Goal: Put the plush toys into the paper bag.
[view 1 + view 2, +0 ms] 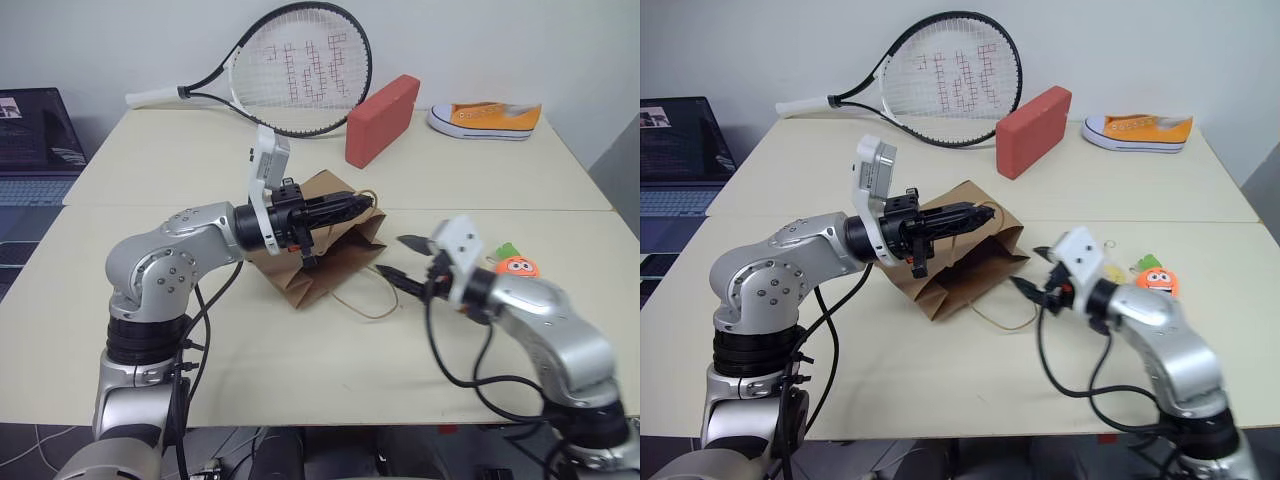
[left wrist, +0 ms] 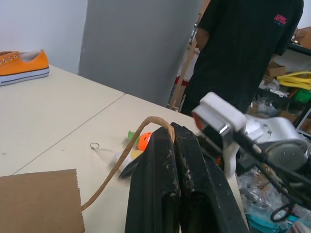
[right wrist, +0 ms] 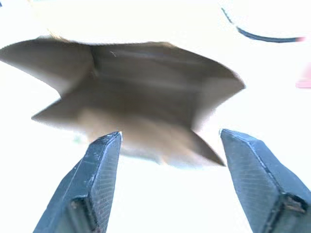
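Note:
The robot's left gripper is holding the upper twine handle (image 1: 374, 198) up, so the paper bag (image 1: 328, 276) should stay where it is and wide open when the robot pushes the white egg plush in.
The brown paper bag (image 1: 330, 255) lies on its side mid-table, mouth towards the right. My left gripper (image 1: 360, 205) is shut on the bag's upper twine handle (image 2: 146, 127) and holds that edge up, so the mouth (image 3: 141, 82) gapes; its inside is dark. Just right of the mouth, my right gripper (image 1: 392, 254) is open with nothing between its fingers (image 3: 99, 179), which point at the opening. The orange carrot plush toy (image 1: 518, 266) with its green top lies on the table behind my right wrist.
The bag's other twine handle (image 1: 370, 300) trails loose on the table. At the back lie a tennis racket (image 1: 290, 65), a red block (image 1: 383, 118) and an orange sneaker (image 1: 487, 118). A laptop (image 1: 35, 140) sits far left. A person (image 2: 243, 48) stands beyond the table's right end.

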{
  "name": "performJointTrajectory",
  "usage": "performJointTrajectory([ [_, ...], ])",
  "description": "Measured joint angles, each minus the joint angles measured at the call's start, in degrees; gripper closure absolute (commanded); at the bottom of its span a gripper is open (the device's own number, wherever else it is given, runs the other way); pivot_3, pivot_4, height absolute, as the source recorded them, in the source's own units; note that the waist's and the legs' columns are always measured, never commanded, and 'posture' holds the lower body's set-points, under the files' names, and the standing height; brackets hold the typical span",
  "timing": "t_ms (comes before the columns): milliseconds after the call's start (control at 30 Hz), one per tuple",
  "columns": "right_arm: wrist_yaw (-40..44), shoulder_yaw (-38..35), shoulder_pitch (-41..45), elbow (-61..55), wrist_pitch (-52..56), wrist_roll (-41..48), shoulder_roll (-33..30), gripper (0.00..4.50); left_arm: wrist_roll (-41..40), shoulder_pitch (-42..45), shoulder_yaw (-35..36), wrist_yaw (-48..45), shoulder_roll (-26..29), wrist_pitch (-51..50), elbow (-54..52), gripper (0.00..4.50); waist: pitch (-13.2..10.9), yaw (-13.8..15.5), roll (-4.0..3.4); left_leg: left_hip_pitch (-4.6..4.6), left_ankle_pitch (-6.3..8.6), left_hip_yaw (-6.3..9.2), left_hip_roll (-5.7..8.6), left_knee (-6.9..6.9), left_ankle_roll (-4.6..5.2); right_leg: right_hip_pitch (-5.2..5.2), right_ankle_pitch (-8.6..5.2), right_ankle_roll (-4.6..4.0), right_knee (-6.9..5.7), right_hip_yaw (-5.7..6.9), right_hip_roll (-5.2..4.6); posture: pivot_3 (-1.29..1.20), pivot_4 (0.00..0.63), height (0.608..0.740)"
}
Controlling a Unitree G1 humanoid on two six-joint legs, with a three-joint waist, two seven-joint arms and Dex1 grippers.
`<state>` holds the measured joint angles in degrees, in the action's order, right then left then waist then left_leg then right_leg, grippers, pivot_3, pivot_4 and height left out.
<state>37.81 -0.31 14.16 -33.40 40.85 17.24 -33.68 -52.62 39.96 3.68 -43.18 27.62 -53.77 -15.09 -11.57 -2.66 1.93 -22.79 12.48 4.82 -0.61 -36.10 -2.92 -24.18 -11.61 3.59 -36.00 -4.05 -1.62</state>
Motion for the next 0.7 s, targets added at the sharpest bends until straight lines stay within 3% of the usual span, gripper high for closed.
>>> performJointTrajectory([
  [200,-0.8,-1.3,-14.2,6.9,-18.2,-13.4,-10.8,1.09,0.0,-1.1,-0.6,0.1,-1.2,0.1,0.1,4.50,0.0,0.2,0.01,0.01,0.00,-0.10,0.01,-0.02,0.00,0.00,-0.04,-0.05,0.02,-0.06,-0.01,0.00,0.150,0.740],
  [333,-3.9,0.3,-18.6,11.4,-26.0,-19.6,-10.2,1.09,0.1,-1.2,-1.1,0.1,-1.8,0.4,0.1,4.50,0.0,-0.2,0.01,0.08,0.00,-0.15,-0.02,-0.05,0.00,0.02,-0.04,-0.05,0.00,-0.07,0.00,0.00,0.150,0.740],
  [567,-11.9,2.6,-16.0,18.7,-32.9,-28.2,-5.7,1.09,0.9,-1.3,-1.1,0.2,-2.9,0.8,0.1,4.50,0.0,-0.3,0.01,0.06,-0.02,-0.19,-0.02,-0.23,-0.01,0.07,-0.04,-0.06,0.01,-0.11,0.00,0.00,0.150,0.740],
  [700,-14.6,3.6,-13.5,22.9,-34.3,-31.4,-4.3,2.06,1.4,-1.4,-1.2,0.1,-3.3,1.0,0.2,4.50,0.0,-0.2,0.02,0.07,-0.02,-0.19,-0.01,-0.29,-0.01,0.10,-0.04,-0.06,0.01,-0.12,0.00,0.00,0.150,0.740],
])
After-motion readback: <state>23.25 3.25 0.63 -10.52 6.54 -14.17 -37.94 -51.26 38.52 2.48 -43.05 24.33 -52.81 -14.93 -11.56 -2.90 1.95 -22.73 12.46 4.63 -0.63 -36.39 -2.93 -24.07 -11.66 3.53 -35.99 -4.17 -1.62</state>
